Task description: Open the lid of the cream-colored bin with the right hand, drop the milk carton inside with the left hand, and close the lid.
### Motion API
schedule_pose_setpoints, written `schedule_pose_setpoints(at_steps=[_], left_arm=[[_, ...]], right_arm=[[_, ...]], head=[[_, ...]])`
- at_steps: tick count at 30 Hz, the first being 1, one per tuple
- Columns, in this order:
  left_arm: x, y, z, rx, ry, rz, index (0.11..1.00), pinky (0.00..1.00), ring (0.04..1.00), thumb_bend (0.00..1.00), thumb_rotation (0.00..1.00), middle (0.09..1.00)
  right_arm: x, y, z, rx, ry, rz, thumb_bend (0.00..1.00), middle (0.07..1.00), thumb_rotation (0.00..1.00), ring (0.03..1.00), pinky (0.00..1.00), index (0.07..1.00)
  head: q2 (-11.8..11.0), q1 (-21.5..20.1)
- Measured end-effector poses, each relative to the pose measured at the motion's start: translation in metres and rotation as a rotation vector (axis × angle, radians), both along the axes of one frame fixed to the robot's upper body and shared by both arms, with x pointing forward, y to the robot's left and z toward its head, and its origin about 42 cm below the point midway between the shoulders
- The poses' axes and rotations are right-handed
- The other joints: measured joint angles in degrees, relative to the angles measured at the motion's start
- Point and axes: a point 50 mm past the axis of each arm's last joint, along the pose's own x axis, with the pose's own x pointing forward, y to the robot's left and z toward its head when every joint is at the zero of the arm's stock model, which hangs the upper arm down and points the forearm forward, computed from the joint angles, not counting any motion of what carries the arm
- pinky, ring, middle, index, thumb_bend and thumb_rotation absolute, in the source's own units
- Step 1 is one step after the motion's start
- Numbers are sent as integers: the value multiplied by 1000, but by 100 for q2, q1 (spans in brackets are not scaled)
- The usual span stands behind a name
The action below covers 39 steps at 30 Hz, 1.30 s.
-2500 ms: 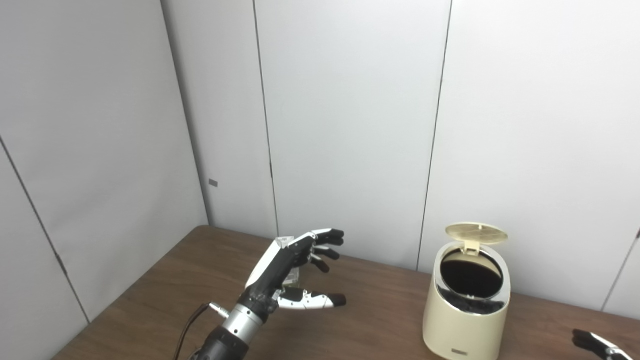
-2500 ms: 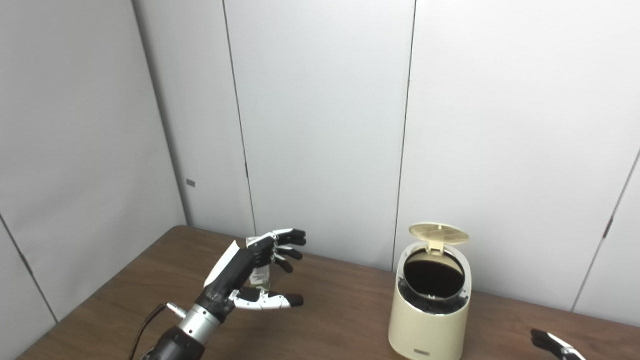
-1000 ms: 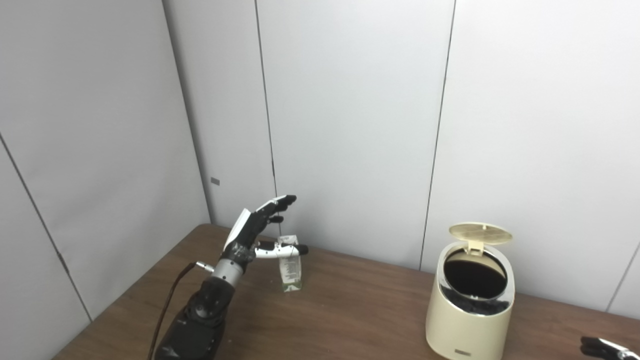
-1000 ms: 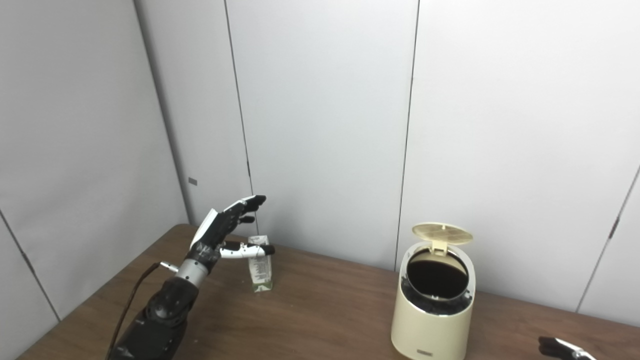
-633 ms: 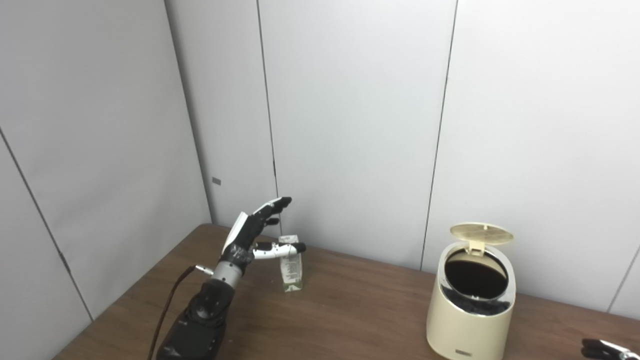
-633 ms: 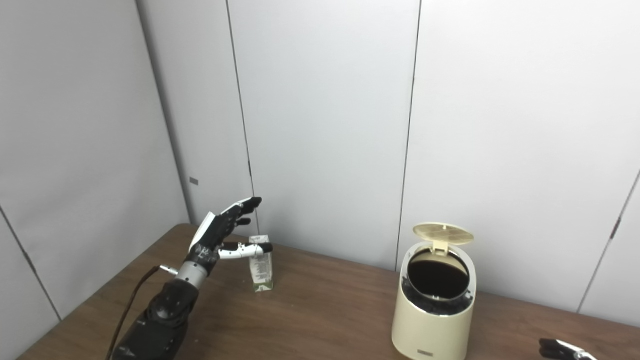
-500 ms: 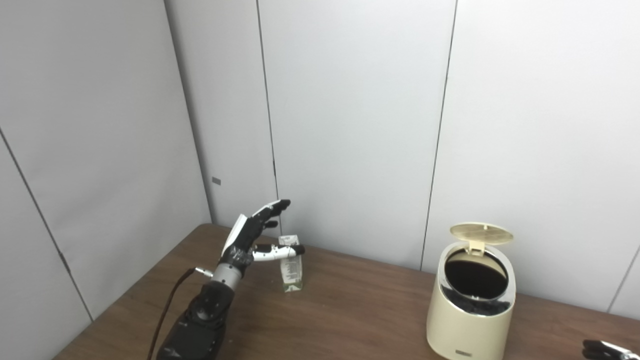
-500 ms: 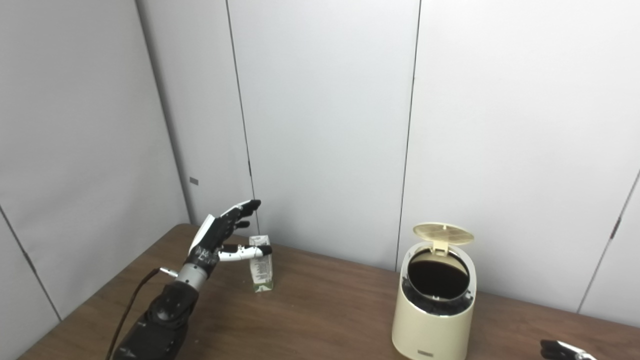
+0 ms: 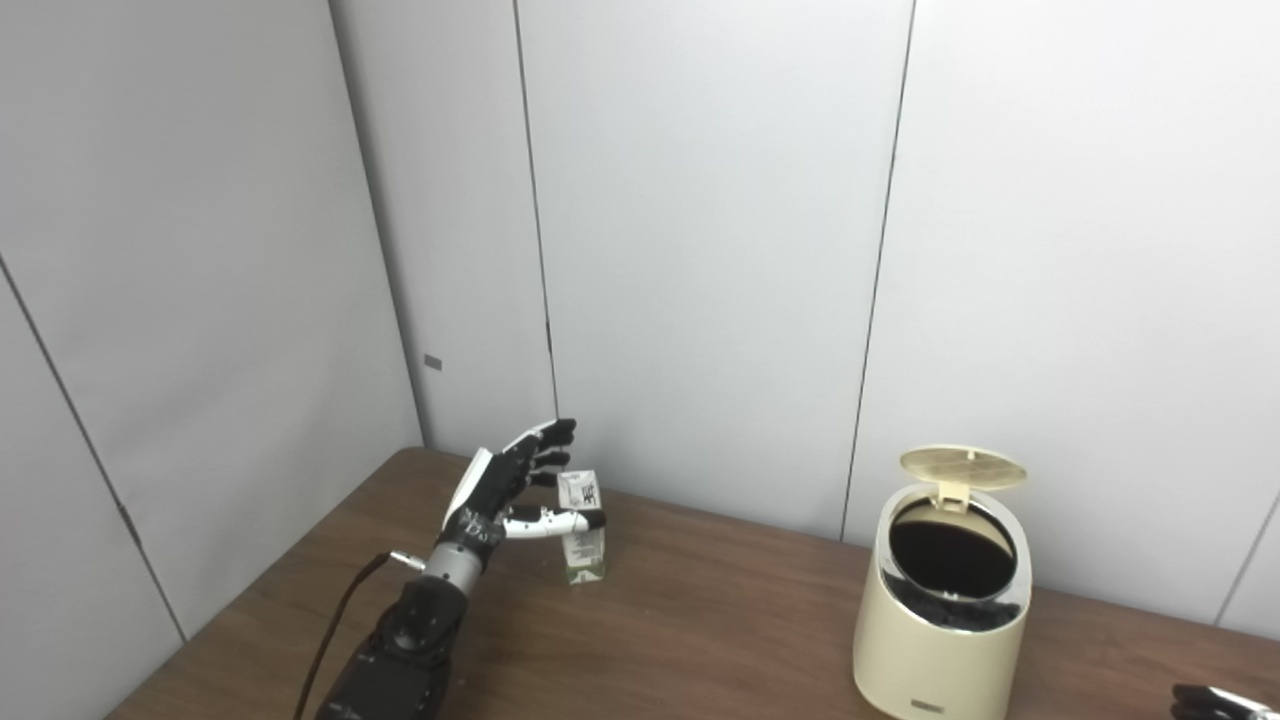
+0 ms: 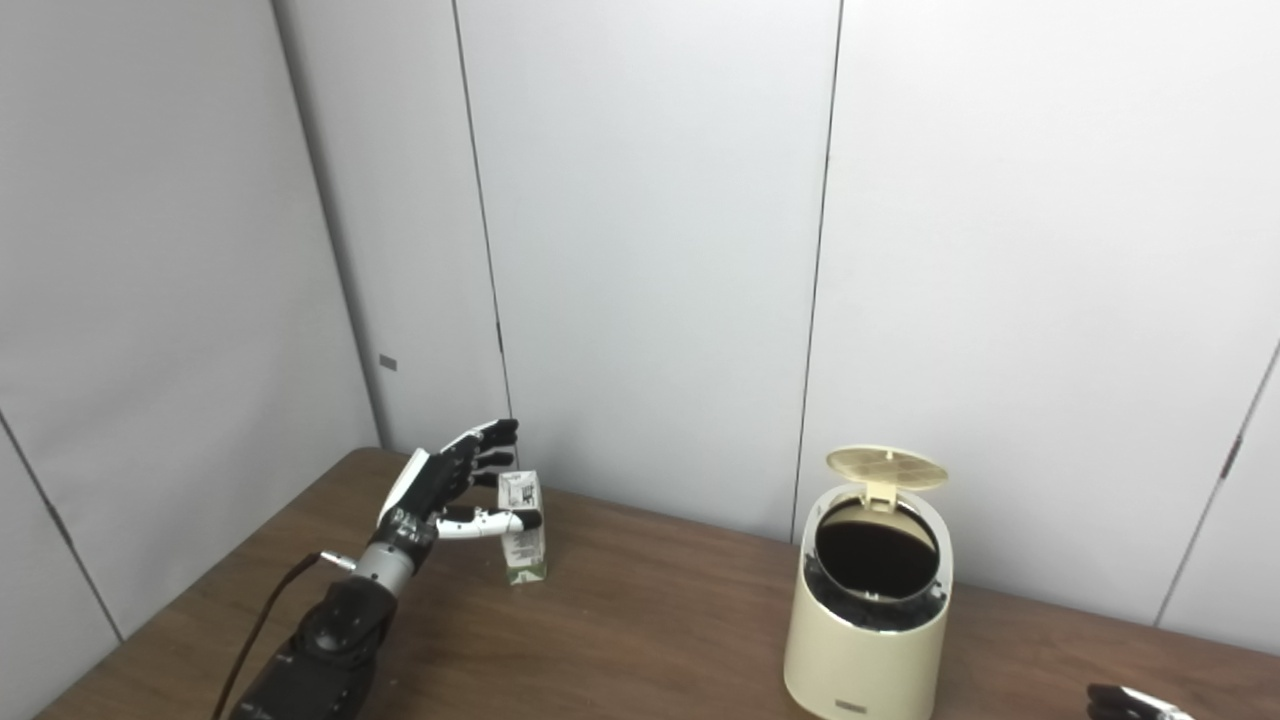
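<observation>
The milk carton [image 9: 583, 554] should sink below the bin's rim, clear of the lid, when the robot drops it, because the bin's opening [image 9: 954, 557] is dark and wide.
A small white and green milk carton [image 9: 581, 527] stands upright at the far left of the brown table [image 9: 700, 630]. My left hand [image 9: 510, 483] is open just left of it, thumb stretched across the carton's front and fingers [image 10: 490, 440] spread beside its top, not closed on it. The cream-colored bin [image 9: 944, 605] stands at the right with its round lid [image 9: 962, 466] flipped up and a dark opening showing. Only the fingertips of my right hand [image 9: 1215, 700] show at the bottom right corner, low by the table.
Grey wall panels close in behind the table and on its left side. A black cable [image 9: 335, 630] runs along my left forearm. Bare tabletop lies between the carton and the bin.
My left hand has come down and closer to the carton, its thumb now lower across the carton's front. The bin, its open lid and my right hand have stayed put.
</observation>
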Motion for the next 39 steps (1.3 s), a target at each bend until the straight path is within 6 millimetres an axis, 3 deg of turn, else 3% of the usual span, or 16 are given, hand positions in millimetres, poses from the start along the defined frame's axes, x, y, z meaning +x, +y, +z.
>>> schedule_pose_setpoints(at_steps=[8,13,32,35,36,39], left_arm=[[0,-6,-7,-1,18,-3,878,721,775,898,190,818],[-2,-4,-20,-16,58,11,871,726,771,865,136,810],[-9,-8,-42,-35,102,48,831,685,729,844,128,772],[-10,-8,-45,-39,96,76,763,626,674,832,108,720],[-10,-8,-46,-44,92,91,701,542,606,817,85,661],[-9,-12,-48,-75,64,157,604,414,492,757,30,556]], right_arm=[[-2,-1,1,-3,0,-2,1000,744,576,551,300,737],[-4,-4,1,-17,9,-9,1000,740,586,544,293,734],[-10,-9,-2,-19,22,-18,1000,717,615,537,297,714],[-10,-10,-3,-15,24,-19,1000,720,606,546,300,711],[-11,-10,-3,-14,26,-19,1000,722,609,548,301,711],[-13,-11,-6,-15,34,-22,1000,724,614,550,301,712]], head=[[18,-18],[35,-35],[88,-35],[97,-53],[105,-44],[105,-44]])
